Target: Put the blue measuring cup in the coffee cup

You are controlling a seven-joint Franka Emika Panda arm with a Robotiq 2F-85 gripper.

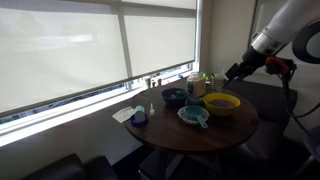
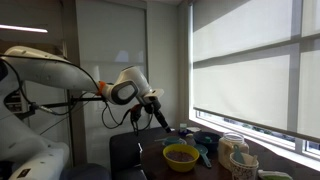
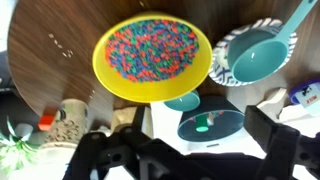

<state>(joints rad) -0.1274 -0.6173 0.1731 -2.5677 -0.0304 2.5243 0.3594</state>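
Observation:
The blue measuring cup (image 3: 258, 57) stands upright on its plate, clear of the yellow bowl. My open fingers should keep lowering until they touch the blue measuring cup's rim (image 3: 246, 79).
The blue measuring cup (image 3: 252, 55) is teal with a handle that points up and right. It lies on a zebra-striped plate (image 3: 222, 62) next to the yellow bowl (image 3: 152, 52), and it shows in both exterior views (image 1: 194, 114) (image 2: 204, 146). My gripper (image 3: 190, 152) is open and empty. It hangs above the table's edge beyond the yellow bowl (image 1: 232, 72) (image 2: 160, 121). Between my fingers I see a dark blue bowl with a small green thing inside (image 3: 212, 125). The dark blue bowl is not the blue measuring cup.
The yellow bowl (image 1: 222, 102) holds coloured sprinkles. Jars (image 1: 198, 83) stand at the window side of the round wooden table (image 1: 230, 132), and one shows in the wrist view (image 3: 66, 122). A dark blue bowl (image 1: 173, 96), a small bluish cup (image 1: 139, 117) and a white napkin (image 1: 124, 114) lie further along.

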